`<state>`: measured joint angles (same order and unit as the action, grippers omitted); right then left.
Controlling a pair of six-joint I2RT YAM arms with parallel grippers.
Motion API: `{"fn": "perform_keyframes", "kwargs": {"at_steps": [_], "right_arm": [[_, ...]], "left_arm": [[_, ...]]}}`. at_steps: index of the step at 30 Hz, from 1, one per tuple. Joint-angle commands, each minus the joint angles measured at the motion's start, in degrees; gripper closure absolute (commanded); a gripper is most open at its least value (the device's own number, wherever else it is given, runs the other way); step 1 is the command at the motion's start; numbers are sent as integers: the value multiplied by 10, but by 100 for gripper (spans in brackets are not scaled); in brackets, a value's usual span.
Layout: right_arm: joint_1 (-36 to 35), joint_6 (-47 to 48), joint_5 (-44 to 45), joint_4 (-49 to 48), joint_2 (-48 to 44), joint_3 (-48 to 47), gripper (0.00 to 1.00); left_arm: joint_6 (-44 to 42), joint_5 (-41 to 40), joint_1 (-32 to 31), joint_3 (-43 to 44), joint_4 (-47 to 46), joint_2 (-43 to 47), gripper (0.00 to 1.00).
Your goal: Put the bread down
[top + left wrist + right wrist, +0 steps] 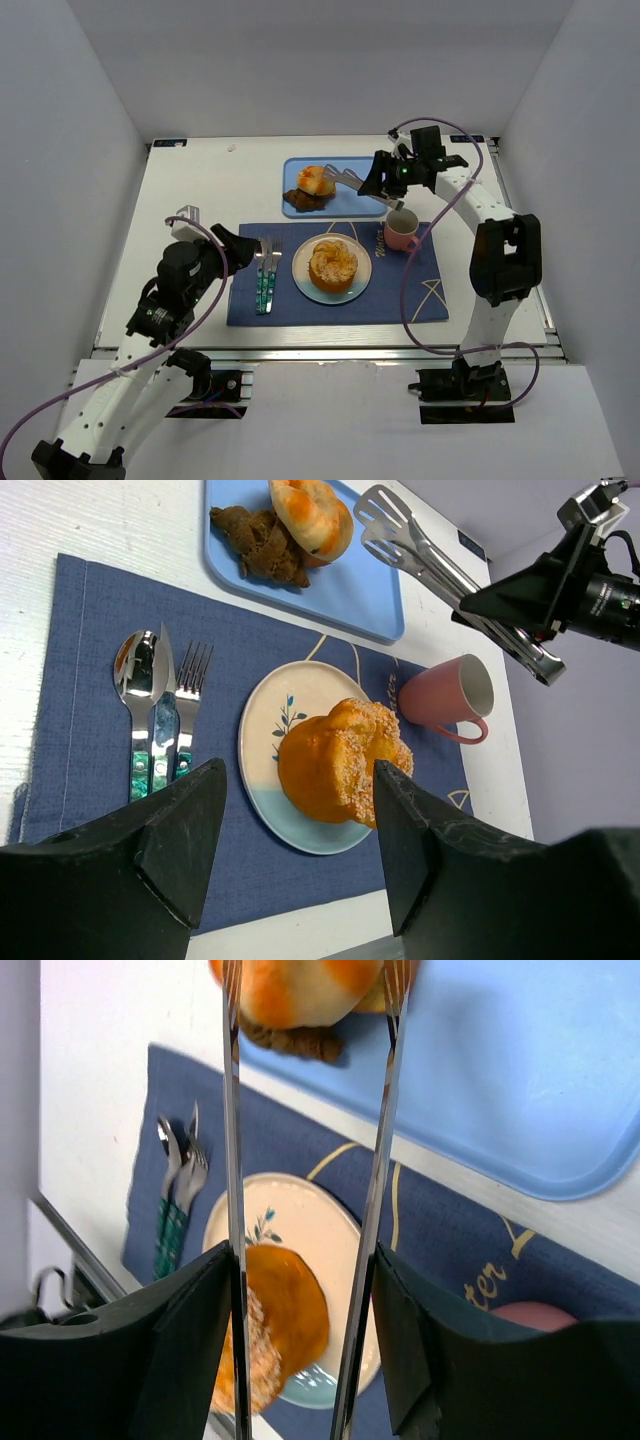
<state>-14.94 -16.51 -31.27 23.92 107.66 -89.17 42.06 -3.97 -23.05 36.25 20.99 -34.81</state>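
The open tong tips are on both sides of the orange and white bun, so my right gripper should move them gently around it before it closes until they grip the bun.
A round orange bread with a crumbed top lies on a white and blue plate on the navy placemat; it also shows in the left wrist view and the right wrist view. A second orange and white bun lies on the blue tray beside a dark brown pastry. My right gripper is open, its fingers apart at the arms of metal tongs, whose open tips flank that bun. My left gripper is open and empty over the placemat's left end.
A pink mug stands on the placemat right of the plate, under the right arm. A spoon, knife and fork lie left of the plate, close to my left gripper. White walls enclose the table.
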Motion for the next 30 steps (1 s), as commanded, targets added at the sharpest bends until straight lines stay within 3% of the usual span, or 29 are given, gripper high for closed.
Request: {"fn": "perform_keyframes", "kwargs": {"at_steps": [1, 19, 25, 30], "right_arm": [[3, -68, 18, -27, 7, -45, 39], [-4, -120, -22, -54, 72, -38, 40], [-8, -149, -58, -84, 70, -22, 50], [-6, -161, -82, -99, 63, -8, 69]], "left_arm": [[3, -9, 1, 9, -3, -3, 30], [4, -3, 1, 10, -8, -23, 30], [4, -6, 1, 14, 3, -16, 31], [7, -7, 1, 13, 6, -8, 31]]}}
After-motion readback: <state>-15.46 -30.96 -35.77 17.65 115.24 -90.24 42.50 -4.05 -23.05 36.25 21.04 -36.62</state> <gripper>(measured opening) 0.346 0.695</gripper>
